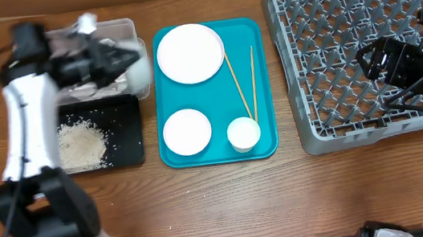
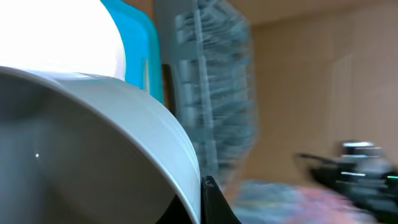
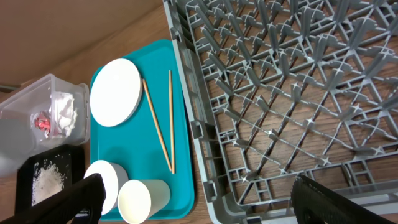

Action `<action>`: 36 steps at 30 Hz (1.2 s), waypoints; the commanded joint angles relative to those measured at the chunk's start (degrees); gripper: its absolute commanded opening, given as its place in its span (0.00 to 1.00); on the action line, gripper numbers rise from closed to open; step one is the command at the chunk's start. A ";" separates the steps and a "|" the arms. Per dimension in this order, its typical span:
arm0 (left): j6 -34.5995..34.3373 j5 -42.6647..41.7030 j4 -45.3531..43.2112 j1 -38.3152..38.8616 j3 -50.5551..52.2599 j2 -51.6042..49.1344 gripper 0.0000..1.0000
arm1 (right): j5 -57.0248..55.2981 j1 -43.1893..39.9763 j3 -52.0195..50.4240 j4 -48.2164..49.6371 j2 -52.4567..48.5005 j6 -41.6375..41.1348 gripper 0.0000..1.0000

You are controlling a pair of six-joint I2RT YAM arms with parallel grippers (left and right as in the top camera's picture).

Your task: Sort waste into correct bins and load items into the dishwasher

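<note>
My left gripper should keep going to the clear spot on the teal tray between plate (image 1: 209, 96) and small dish and let go of the small white bowl (image 1: 139, 72) there, as the bowl is empty.
My left gripper (image 1: 122, 63) is shut on the rim of a small white bowl (image 1: 139, 71), held blurred above the right edge of the clear tub (image 1: 107, 28). That bowl (image 2: 93, 143) fills the lower left of the left wrist view, two black fingertips pinching its rim. A white napkin (image 3: 63, 111) and red wrapper (image 3: 42, 122) lie in the tub. Rice (image 1: 81, 144) lies in the black tray (image 1: 122, 150). On the teal tray (image 1: 267, 140) are the plate (image 1: 190, 53), small dish (image 1: 187, 131), cup (image 1: 243, 134) and chopsticks (image 1: 243, 82). My right gripper (image 1: 373, 62) hangs open over the grey dish rack (image 1: 329, 23).
The dish rack (image 3: 298, 87) holds nothing and fills the table's right side. The teal tray (image 3: 134, 134) lies between it and the two bins. Bare wooden table runs along the front edge.
</note>
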State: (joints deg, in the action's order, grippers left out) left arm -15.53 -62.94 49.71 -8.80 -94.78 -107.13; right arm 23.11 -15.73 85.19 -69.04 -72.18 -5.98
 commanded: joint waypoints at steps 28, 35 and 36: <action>19.63 65.96 -0.87 43.34 -2.67 -13.90 0.04 | 0.07 -0.09 1.03 -1.22 0.04 -0.02 0.97; 19.63 64.57 0.13 43.28 -2.67 -13.94 0.20 | 0.04 -0.09 1.03 -1.22 0.04 0.02 0.97; 19.63 64.54 0.42 43.28 -2.67 -13.94 0.22 | 0.04 -0.09 1.03 -1.22 0.04 0.17 0.97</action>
State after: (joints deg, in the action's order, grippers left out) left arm 3.44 3.07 49.74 34.48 -97.01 -120.95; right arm 23.11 -15.73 85.19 -70.35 -72.18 -5.98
